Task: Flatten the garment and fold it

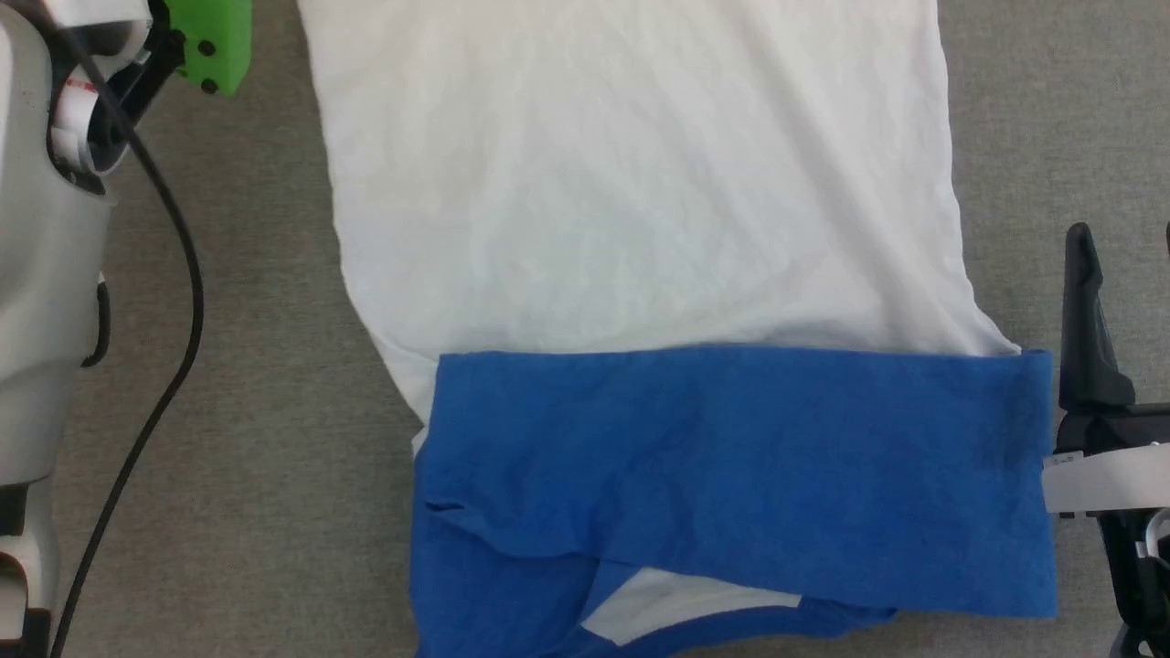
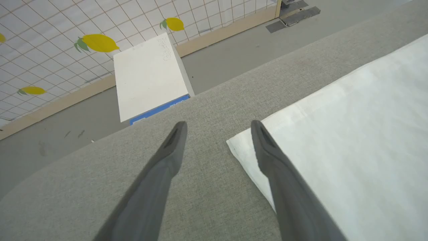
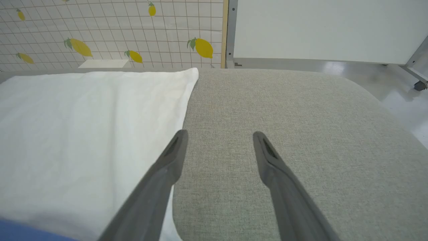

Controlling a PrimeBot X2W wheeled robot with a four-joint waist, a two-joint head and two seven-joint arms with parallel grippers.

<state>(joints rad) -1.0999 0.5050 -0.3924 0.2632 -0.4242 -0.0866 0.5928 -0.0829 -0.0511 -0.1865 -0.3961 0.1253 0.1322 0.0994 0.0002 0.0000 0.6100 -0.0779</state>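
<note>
I should expect a printed front to be hidden underneath, because only plain white shows on the garment's body (image 1: 647, 186) and the blue sleeves (image 1: 746, 472) are folded over it.
The garment (image 1: 640, 183) lies flat on the grey cloth table (image 1: 228, 457), its white body spread out and its bright blue sleeves (image 1: 731, 466) folded across the near end. My right gripper (image 1: 1124, 233) stands open just right of the blue sleeve's end, holding nothing. In the right wrist view that gripper (image 3: 219, 134) hovers over bare table beside the garment's (image 3: 83, 117) right edge. My left gripper (image 2: 217, 125) is open and empty above the table, its right finger (image 2: 267, 150) over a far corner of the white cloth (image 2: 351, 134).
My pale left forearm (image 1: 46, 274), a black cable (image 1: 187, 302) and a green part (image 1: 219, 41) fill the left side. A white box (image 2: 148, 75) stands on the floor beyond the table edge. A lemon-patterned wall (image 3: 100, 30) and a white panel (image 3: 317, 30) lie behind.
</note>
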